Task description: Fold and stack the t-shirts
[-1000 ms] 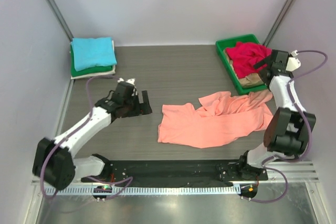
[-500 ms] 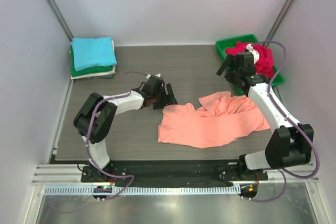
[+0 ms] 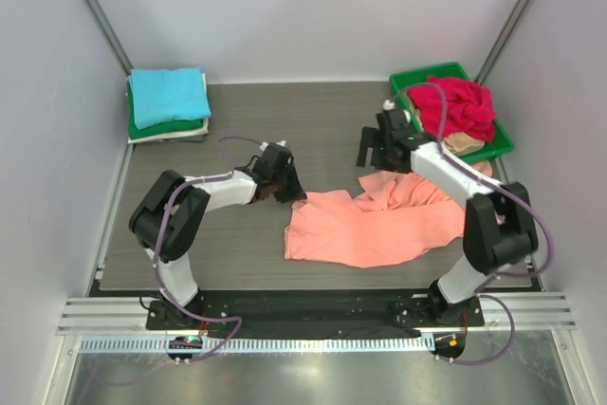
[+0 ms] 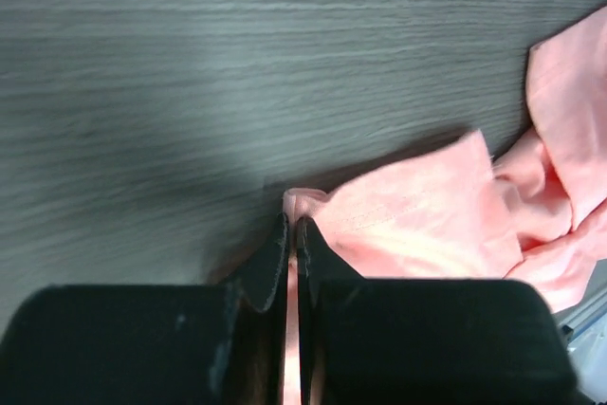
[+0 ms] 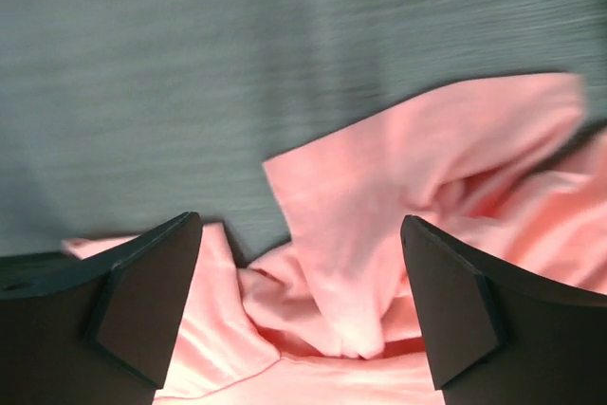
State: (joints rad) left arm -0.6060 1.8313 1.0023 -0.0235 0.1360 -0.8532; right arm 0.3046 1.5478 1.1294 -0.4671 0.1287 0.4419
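Note:
The salmon-orange t-shirt (image 3: 360, 235) will drag across in one limp, still creased piece when the robot pulls it, because soft folds (image 3: 391, 193) bunch up along the t-shirt's upper edge.
A large salmon-orange t-shirt (image 3: 379, 225) lies crumpled on the dark table. My left gripper (image 3: 287, 184) is at its upper left corner and shut on that corner. In the left wrist view the two fingers pinch a thin fold of the salmon cloth (image 4: 417, 206) at the left gripper (image 4: 292, 227). My right gripper (image 3: 377, 154) hangs open over the shirt's bunched upper edge. In the right wrist view the wrinkled cloth (image 5: 379, 168) lies between and below the spread fingers of the right gripper (image 5: 302, 230), which hold nothing.
A folded stack stands at the back left, a turquoise shirt (image 3: 169, 95) on top of a green and a white one. A green tray (image 3: 427, 71) at the back right holds a red shirt (image 3: 457, 106) and a beige one (image 3: 462, 142). Walls close in both sides.
My left gripper moved right to the salmon shirt's corner and shut on it. My right arm swung left from the tray to above the shirt's upper edge.

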